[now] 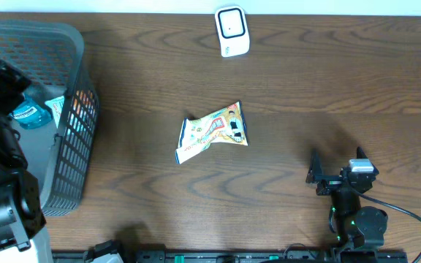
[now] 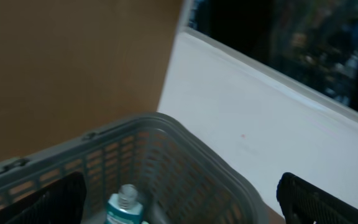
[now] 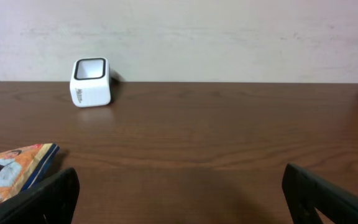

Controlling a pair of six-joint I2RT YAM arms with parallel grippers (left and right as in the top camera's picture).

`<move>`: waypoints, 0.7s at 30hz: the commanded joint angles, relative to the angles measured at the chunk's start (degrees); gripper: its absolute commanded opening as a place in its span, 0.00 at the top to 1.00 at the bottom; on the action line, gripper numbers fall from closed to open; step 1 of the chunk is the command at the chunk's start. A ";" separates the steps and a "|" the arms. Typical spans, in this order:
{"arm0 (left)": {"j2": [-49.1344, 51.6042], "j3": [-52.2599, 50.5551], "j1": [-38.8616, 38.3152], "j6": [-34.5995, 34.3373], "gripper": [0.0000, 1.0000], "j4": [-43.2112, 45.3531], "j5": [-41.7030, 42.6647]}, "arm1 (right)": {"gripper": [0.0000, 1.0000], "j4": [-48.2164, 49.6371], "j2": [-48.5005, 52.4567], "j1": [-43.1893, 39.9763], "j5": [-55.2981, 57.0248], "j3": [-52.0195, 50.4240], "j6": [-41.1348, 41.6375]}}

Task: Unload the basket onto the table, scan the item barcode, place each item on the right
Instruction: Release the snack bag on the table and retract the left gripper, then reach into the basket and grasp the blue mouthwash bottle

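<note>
The teal bottle is lying uncovered in the grey basket under my open left gripper. I keep going down until my fingers are on both sides of the bottle, then close them.
The item, a crumpled yellow and blue snack packet, lies flat in the middle of the table, and its corner shows at the lower left of the right wrist view. A white barcode scanner stands at the far edge, its pale, dark-rimmed window on top. My right gripper rests low at the near right, open and empty, well right of the packet. My left gripper hangs open over the grey basket, holding nothing.
The grey mesh basket fills the far left of the table and holds a teal bottle and a small packet. The bottle's cap sits between my left fingers' line of view. A pale wall runs behind the table.
</note>
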 commanded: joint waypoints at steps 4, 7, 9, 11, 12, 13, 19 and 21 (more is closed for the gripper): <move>0.28 1.36 6.95 -6.80 0.02 0.55 -0.96 | 0.01 -0.20 -0.26 -0.22 0.44 -0.07 0.98; 0.35 1.33 8.46 -8.92 0.02 0.52 -0.96 | 0.01 -0.20 -0.26 -0.22 0.44 -0.07 0.98; 0.50 1.33 8.92 -9.84 0.02 0.50 -0.96 | 0.01 -0.20 -0.26 -0.22 0.44 -0.07 0.98; 0.68 1.33 9.18 -9.81 0.02 0.44 -0.98 | 0.01 -0.20 -0.26 -0.22 0.44 -0.07 0.98; 0.96 1.33 9.44 -9.81 0.02 0.24 -0.96 | 0.01 -0.20 -0.26 -0.22 0.44 -0.07 0.98; 1.09 1.33 9.64 -9.77 0.02 0.17 -0.98 | 0.01 -0.20 -0.26 -0.22 0.46 -0.07 0.98; 4.15 1.33 12.96 -9.79 0.02 -1.09 -4.22 | 0.01 -0.20 -0.26 -0.22 0.44 -0.07 0.98; 5.95 1.33 14.27 -9.81 0.02 -2.32 -4.17 | 0.01 -0.20 -0.26 -0.22 0.44 -0.07 0.98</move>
